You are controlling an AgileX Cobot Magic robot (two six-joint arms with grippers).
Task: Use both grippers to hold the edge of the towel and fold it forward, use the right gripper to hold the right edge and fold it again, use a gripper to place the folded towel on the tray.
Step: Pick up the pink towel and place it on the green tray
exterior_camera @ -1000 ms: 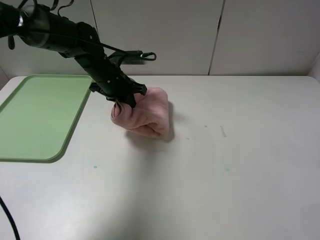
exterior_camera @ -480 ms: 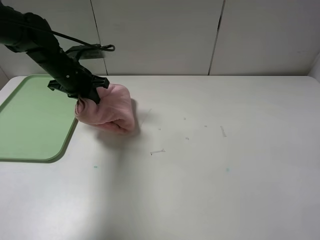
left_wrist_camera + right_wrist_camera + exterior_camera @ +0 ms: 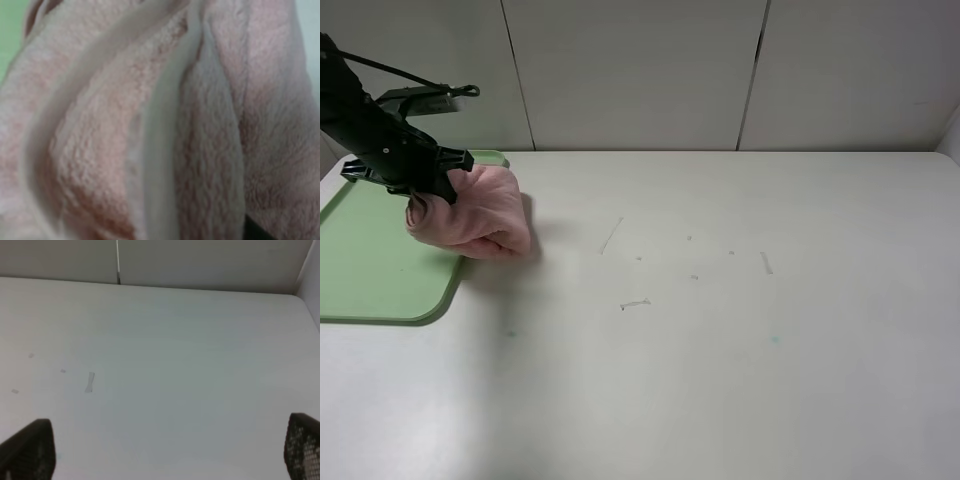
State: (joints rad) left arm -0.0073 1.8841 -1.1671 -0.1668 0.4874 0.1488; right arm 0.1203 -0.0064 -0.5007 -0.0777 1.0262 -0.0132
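Note:
The folded pink towel is hanging over the tray's rim with open tray ahead. My left gripper should carry on carrying the towel inward until all of it is inside.
The folded pink towel hangs bunched from my left gripper, which is shut on its upper left part. The towel is over the right rim of the light green tray, partly above the tray and partly above the table. In the left wrist view the pink towel fills the picture, with its pale hem running through the folds; the fingers are hidden. My right gripper is open and empty over bare table; only its two fingertips show. It is out of the exterior view.
The white table has a few small marks and lint near its middle. A panelled wall stands behind the table's far edge. The tray lies at the table's far left.
My left gripper has carried the bunched towel leftward from the table's middle-left to the tray's right rim. Small lint marks are now uncovered where the towel was.

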